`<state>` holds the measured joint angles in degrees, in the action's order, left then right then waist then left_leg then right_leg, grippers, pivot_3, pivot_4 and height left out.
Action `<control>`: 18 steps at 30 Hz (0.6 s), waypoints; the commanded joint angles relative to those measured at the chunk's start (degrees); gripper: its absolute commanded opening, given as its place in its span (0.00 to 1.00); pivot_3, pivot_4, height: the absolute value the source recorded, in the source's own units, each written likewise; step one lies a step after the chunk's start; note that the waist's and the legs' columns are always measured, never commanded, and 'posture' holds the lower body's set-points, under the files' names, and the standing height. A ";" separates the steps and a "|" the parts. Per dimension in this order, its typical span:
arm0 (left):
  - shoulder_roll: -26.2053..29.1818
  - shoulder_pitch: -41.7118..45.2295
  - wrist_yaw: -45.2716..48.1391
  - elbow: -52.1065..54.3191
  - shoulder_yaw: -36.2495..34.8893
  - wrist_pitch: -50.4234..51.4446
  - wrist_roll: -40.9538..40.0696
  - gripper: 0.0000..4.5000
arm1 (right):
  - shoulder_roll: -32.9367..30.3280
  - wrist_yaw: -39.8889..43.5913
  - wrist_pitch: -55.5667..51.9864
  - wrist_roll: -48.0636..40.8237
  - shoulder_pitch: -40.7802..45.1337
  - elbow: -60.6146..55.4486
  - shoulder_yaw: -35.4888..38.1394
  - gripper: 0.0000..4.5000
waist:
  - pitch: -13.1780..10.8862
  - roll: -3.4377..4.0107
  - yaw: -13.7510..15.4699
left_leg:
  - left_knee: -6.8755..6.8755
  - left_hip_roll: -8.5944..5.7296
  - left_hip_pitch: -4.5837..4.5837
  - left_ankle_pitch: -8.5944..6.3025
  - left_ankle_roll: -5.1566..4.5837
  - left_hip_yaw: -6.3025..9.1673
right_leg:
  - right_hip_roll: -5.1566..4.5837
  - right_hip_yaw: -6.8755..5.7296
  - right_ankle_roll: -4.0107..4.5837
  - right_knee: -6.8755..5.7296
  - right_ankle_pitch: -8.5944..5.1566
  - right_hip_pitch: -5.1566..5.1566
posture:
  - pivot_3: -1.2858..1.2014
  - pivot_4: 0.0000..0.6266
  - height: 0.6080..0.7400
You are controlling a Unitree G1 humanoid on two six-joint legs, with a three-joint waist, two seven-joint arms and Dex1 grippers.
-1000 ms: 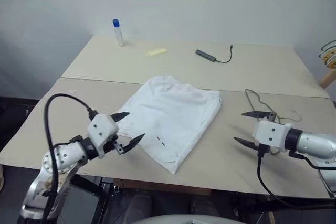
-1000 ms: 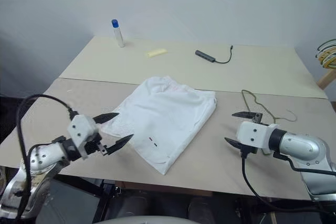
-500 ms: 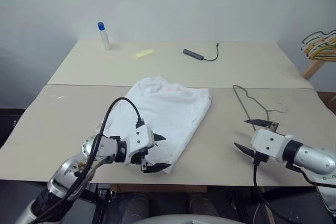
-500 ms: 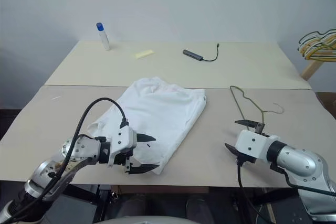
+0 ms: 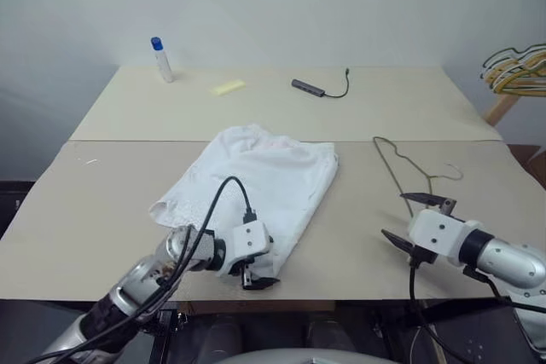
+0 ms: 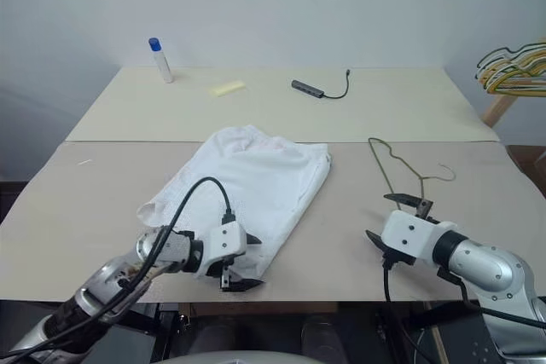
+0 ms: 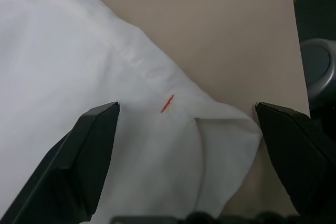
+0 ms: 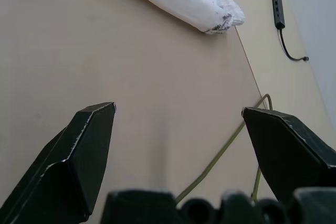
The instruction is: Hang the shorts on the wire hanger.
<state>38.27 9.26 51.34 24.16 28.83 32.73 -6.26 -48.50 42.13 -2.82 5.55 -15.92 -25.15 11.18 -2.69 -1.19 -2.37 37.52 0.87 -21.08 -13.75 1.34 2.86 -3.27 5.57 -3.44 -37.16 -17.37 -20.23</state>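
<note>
The waistband [image 5: 290, 143] has gathered ribbing along its edge, so it will open wide around the wire hanger when I pull the white shorts over the hanger.
The white shorts [image 5: 260, 178] lie flat in the middle of the near table, waistband toward the far side. My left gripper [image 5: 254, 275] is low at their near hem corner. In the left wrist view its open fingers [image 7: 79, 161] straddle that corner of the shorts [image 7: 79, 51], close to a small red mark [image 7: 167, 103]. The thin wire hanger [image 5: 399, 168] lies flat to the right of the shorts, hook toward the right. My right gripper [image 5: 394, 215] hovers open just in front of the wire hanger [image 8: 220, 150], holding nothing.
On the far table stand a blue-capped bottle [image 5: 159, 59], a yellow scrap [image 5: 228, 87] and a grey cable with a bar plug [image 5: 311, 88]. Bunched yellow, white and dark green hangers [image 5: 516, 67] hang at the far right. The table's front edge [image 5: 341, 300] runs just below both grippers.
My left gripper swung down and to the right, from beside the shorts' left edge to their near hem corner. The right gripper barely moved. The whole view has shifted.
</note>
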 commanded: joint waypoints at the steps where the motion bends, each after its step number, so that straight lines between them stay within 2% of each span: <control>1: -0.49 -0.35 -1.60 -0.20 0.62 -0.47 2.20 0.96 | -0.16 -0.93 0.26 0.54 1.85 -0.47 1.03 1.00 | 0.02 0.03 -0.05 | 0.00 0.00 0.00 0.00 0.00 0.00 | 0.00 0.00 0.00 0.00 0.00 0.00 | 0.50 0.00 1.00; 4: -1.37 -0.63 -1.92 -0.57 0.54 0.14 1.83 0.80 | -0.09 -0.93 0.30 0.97 2.55 -0.01 0.67 1.00 | 0.05 0.04 -0.04 | 0.02 -0.01 0.02 0.00 0.00 -0.01 | -0.02 0.02 -0.02 0.00 0.01 0.05 | 0.50 0.00 1.00; 14: -2.41 -0.32 -2.88 -1.47 -1.22 0.44 1.51 0.05 | -0.75 -1.24 3.17 3.80 5.76 3.75 -1.88 1.00 | 0.09 0.07 0.05 | 0.04 0.00 0.02 0.00 0.00 0.00 | -0.01 0.00 -0.02 0.00 0.01 0.05 | 0.50 0.00 1.00; 15: -2.50 -0.27 -3.14 -1.47 -1.63 0.36 1.47 0.01 | -0.78 -1.45 3.79 4.54 6.37 4.49 -2.49 1.00 | 0.09 0.07 0.00 | 0.04 0.00 0.02 0.00 0.00 -0.01 | 0.00 0.01 -0.02 0.00 0.01 0.04 | 0.50 0.00 1.00; 18: -1.77 -0.86 -2.30 0.70 -4.89 -1.13 -0.61 0.01 | -0.26 -4.28 8.01 10.17 11.86 9.67 -7.50 1.00 | 0.09 0.07 -0.49 | 0.04 0.00 0.03 0.00 0.00 -0.02 | 0.00 0.02 -0.01 0.00 0.02 0.03 | 0.50 0.00 1.00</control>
<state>35.82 8.16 48.93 23.05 26.60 32.70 -6.01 -48.58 39.66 2.43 13.36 -6.19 -16.43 4.61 -2.60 -1.12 -2.86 37.56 0.87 -21.05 -13.75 1.34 2.83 -3.26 5.59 -3.44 -37.17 -17.34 -20.21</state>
